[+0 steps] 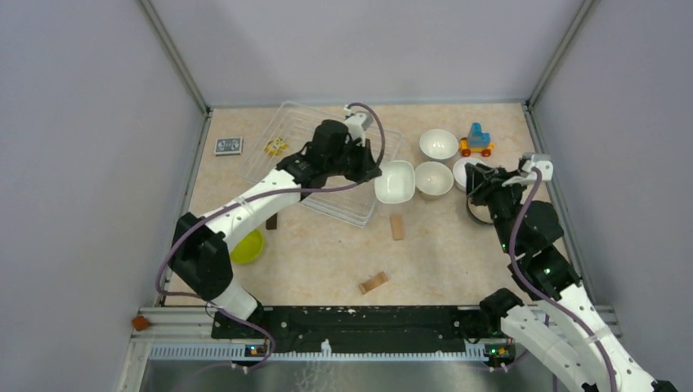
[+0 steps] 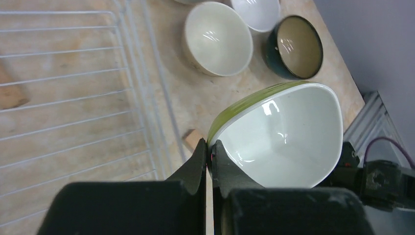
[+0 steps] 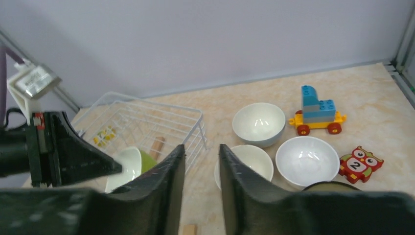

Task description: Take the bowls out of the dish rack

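My left gripper should keep moving the lime green bowl, which is upright, to the free space (image 1: pixel 434 221) in front of the beige bowl until the lime green bowl rests there, then let go.
My left gripper (image 2: pixel 211 147) is shut on the rim of a lime green bowl (image 2: pixel 279 132) with a white inside, just outside the right edge of the dish rack (image 1: pixel 286 131). In the top view that bowl (image 1: pixel 395 181) sits beside a beige bowl (image 1: pixel 434 179), with a white bowl (image 1: pixel 439 144) behind. A dark teal bowl (image 2: pixel 293 46) stands farther right. Another lime green bowl (image 1: pixel 248 246) lies on the table under the left arm. My right gripper (image 3: pixel 201 156) stands open with nothing between its fingers, near a white bowl (image 3: pixel 306 160).
A toy vehicle (image 1: pixel 476 140) stands at the back right and an owl tile (image 3: pixel 361 164) lies near it. Wooden blocks (image 1: pixel 397 226) (image 1: pixel 373 282) lie mid-table. A card box (image 1: pixel 228 145) lies left of the rack, and a small yellow item (image 1: pixel 276 147) lies in the rack.
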`<state>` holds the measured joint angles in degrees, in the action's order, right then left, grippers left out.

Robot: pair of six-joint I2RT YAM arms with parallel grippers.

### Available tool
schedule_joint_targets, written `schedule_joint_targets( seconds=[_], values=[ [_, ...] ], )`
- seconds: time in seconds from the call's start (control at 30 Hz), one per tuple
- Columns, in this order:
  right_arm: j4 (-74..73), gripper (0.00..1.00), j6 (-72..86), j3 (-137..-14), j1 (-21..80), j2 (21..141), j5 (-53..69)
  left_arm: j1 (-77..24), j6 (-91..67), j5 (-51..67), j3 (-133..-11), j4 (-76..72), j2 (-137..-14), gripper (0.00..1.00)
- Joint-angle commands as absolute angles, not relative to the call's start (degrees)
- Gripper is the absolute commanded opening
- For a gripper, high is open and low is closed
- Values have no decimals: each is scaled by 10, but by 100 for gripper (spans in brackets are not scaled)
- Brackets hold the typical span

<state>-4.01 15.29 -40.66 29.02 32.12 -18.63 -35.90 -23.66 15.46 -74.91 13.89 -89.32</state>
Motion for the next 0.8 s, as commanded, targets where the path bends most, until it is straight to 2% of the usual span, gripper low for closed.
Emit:
schedule_joint_targets(
  seconds=[0.0,0.13,0.23,0.4,0.77],
  values=[
    [-40,38,159,-386,292,268,-282,-420,-197,144,-807,111,-914,0],
    [-45,69,158,-369,292,231,-327,-456,-171,155,-817,89,-949,0],
    [-46,78,161,-359,292,213,-350,-474,-145,157,-829,75,-985,0],
    [-55,82,167,-359,292,195,-370,-498,-119,140,-865,80,-1052,0],
    [-71,83,170,-350,292,178,-382,-502,-131,144,-977,116,-1201,0]
  ],
)
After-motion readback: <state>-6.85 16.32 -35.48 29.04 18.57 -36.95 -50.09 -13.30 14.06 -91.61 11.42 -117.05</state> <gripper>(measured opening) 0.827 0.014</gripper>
